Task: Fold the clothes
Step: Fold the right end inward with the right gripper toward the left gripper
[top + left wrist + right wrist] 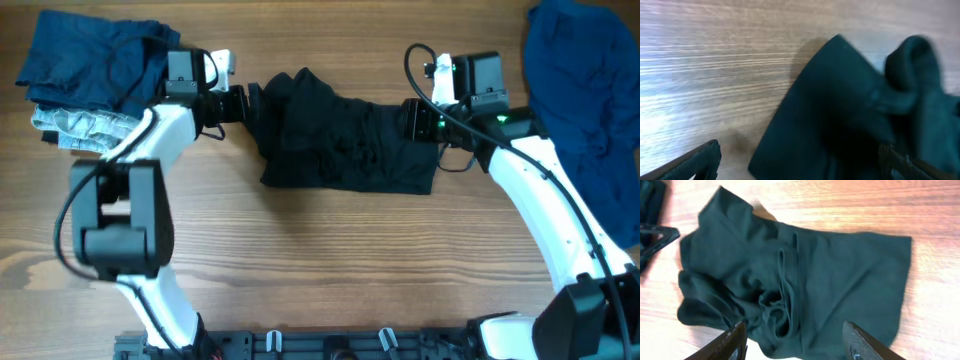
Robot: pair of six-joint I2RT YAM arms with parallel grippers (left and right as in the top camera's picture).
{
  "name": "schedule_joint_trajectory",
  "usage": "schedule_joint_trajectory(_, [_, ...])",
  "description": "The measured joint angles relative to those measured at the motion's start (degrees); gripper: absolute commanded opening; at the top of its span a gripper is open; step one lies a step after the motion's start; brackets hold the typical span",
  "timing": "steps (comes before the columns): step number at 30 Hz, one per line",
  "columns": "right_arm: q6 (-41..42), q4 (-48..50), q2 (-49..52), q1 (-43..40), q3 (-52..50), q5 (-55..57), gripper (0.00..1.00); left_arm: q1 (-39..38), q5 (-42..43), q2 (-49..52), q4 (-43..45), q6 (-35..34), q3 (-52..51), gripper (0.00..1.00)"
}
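Note:
I should move my right gripper back, because it is over the black shirt's flat part (408, 158), while my left gripper folds the shirt's crumpled end (268, 132) over that flat part.
The clothes here are mainly a black shirt (345, 135), lying crumpled and partly folded at the middle back of the table. My left gripper (245, 103) is at its left edge, and in the left wrist view it (800, 170) stands wide open with the shirt (840, 115) reaching between its fingers (695, 160). At the shirt's right edge is my right gripper (413, 120). Its jaws (796, 345) stand apart over the bunched shirt (805, 270), gripping nothing. A royal-blue garment (590, 90) lies at the far right.
A dark blue folded garment (95, 60) sits on a grey patterned cloth (75, 125) at the back left, beside my left arm. The wooden table (330, 260) shows bare in front of the shirt.

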Motion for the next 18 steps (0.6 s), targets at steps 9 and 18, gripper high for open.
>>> schedule_joint_trajectory(9, [-0.4, -2.4, -0.2, 0.0, 0.0, 1.7, 0.62, 0.0, 10.4, 2.2, -8.4, 10.1, 1.4, 0.93])
schedule_joint_trajectory(18, [-0.4, -3.6, -0.2, 0.0, 0.0, 1.7, 0.62, 0.5, 15.9, 2.2, -12.0, 15.9, 1.4, 0.8])
